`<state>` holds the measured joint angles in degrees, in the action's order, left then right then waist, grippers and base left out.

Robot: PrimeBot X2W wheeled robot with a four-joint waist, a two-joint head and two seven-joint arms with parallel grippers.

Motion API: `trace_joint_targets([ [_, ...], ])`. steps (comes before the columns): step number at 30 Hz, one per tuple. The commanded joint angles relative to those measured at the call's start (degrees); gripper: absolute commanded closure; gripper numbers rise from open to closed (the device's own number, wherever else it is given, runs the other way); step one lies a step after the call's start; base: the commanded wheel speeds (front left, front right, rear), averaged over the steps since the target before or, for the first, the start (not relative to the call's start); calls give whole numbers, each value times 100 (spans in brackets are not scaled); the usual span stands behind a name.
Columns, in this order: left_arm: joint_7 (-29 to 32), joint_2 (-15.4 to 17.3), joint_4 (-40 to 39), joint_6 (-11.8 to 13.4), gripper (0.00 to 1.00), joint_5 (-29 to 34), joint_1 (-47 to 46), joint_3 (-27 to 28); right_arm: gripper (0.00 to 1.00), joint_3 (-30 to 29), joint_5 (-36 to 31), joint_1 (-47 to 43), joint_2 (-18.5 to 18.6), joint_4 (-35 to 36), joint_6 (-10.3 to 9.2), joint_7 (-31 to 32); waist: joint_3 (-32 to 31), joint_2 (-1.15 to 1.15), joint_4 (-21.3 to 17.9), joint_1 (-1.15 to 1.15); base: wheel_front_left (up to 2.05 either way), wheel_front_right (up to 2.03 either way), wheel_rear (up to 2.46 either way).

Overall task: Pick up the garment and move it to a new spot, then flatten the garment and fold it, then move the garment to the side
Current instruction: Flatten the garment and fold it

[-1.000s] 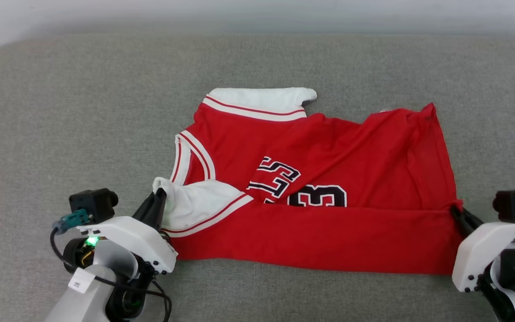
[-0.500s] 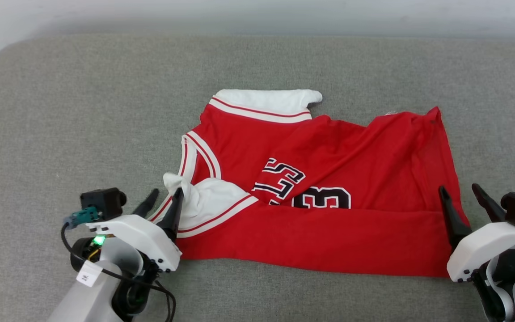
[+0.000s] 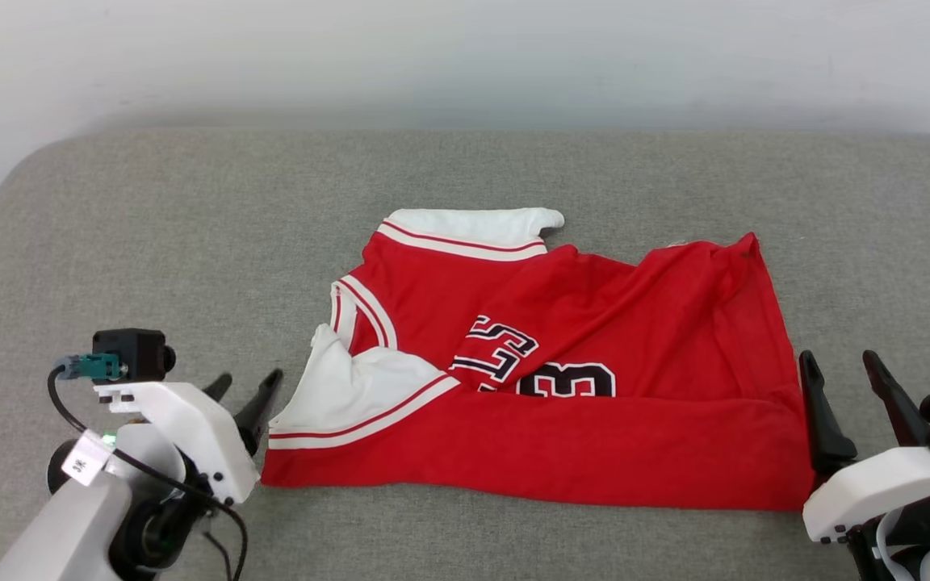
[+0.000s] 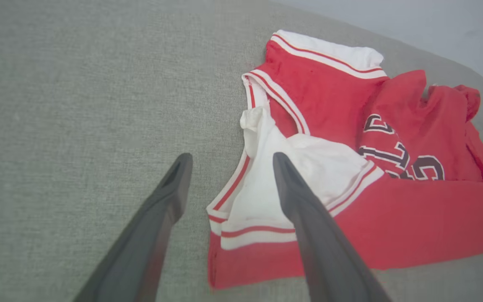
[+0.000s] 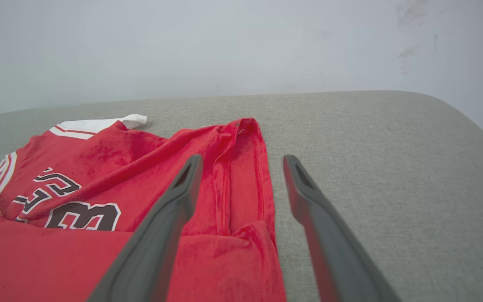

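My gripper will draw the near strip back and uncover more lettering when it pulls the garment's hem corner, because the lettering stops abruptly (image 3: 568, 387) at the garment's near strip (image 3: 539, 449).
The garment (image 3: 594, 355), a red jersey with white red-striped sleeves and black-and-white lettering, lies on the grey cushion with its near strip folded up over the chest. My left gripper (image 3: 245, 387) is open just left of the near white sleeve (image 4: 266, 197), holding nothing. My right gripper (image 3: 840, 363) is open at the garment's right edge, also empty; in the right wrist view its fingers (image 5: 170, 218) straddle the red hem (image 5: 241, 184) from above. The far sleeve (image 3: 473, 226) lies flat at the back.
The grey cushion (image 3: 150, 242) extends well to the left and right of the jersey. A pale wall (image 3: 465, 56) runs behind its far edge. The cushion's rounded left corner (image 3: 5, 177) drops off at the far left.
Both grippers went from shut on the garment's near corners to open and drew back off the cloth. The head view tilted, so the jersey sits lower in view.
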<state>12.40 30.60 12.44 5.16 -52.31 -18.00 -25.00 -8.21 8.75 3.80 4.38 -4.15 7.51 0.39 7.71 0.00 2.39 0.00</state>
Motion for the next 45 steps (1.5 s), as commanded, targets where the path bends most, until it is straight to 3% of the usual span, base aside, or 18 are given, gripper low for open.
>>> trace_joint_targets([
  [1,125,32,-54,33,0,-63,76,-9,0,-7,3,-72,-33,41,-5,16,-26,0,-33,0,0,0,0],
  [6,1355,409,-374,187,0,-564,276,-89,0,-28,15,-177,-107,218,-5,103,13,0,-182,0,0,0,0],
  [10,1849,568,-456,402,0,-761,371,-104,0,-12,57,-171,-136,286,-5,150,165,0,-309,0,0,0,0],
  [14,2031,535,-318,548,0,-832,377,-135,0,14,119,-81,-150,299,-5,153,356,0,-395,0,0,0,0],
  [19,2377,317,-46,493,0,-991,401,-354,0,0,181,-20,-154,224,-5,212,502,0,-470,0,0,0,0],
  [20,2452,271,5,464,17,-1032,420,-405,0,-8,200,-14,-155,207,-5,230,517,0,-475,0,0,0,0],
  [22,2469,181,96,372,94,-1077,410,-443,0,-37,243,-4,-155,164,-5,318,530,0,-483,0,0,0,0],
  [23,2476,150,136,330,100,-1099,401,-462,0,-56,264,-2,-154,154,-5,373,532,0,-483,0,0,0,0],
  [26,2361,129,131,261,100,-1073,342,-448,0,-113,404,-36,-85,96,-5,680,515,0,-459,0,0,0,0],
  [31,2014,282,-118,222,100,-896,266,-291,0,-257,597,-162,133,60,-5,1743,458,0,-381,0,0,0,0],
  [36,1744,456,-704,416,100,-699,344,-158,0,-197,722,-335,365,326,-5,3007,445,0,-295,0,0,0,0],
  [45,1583,555,-1486,602,100,-404,337,-188,0,192,1010,-143,586,632,-5,4065,709,0,-140,0,0,0,0],
])
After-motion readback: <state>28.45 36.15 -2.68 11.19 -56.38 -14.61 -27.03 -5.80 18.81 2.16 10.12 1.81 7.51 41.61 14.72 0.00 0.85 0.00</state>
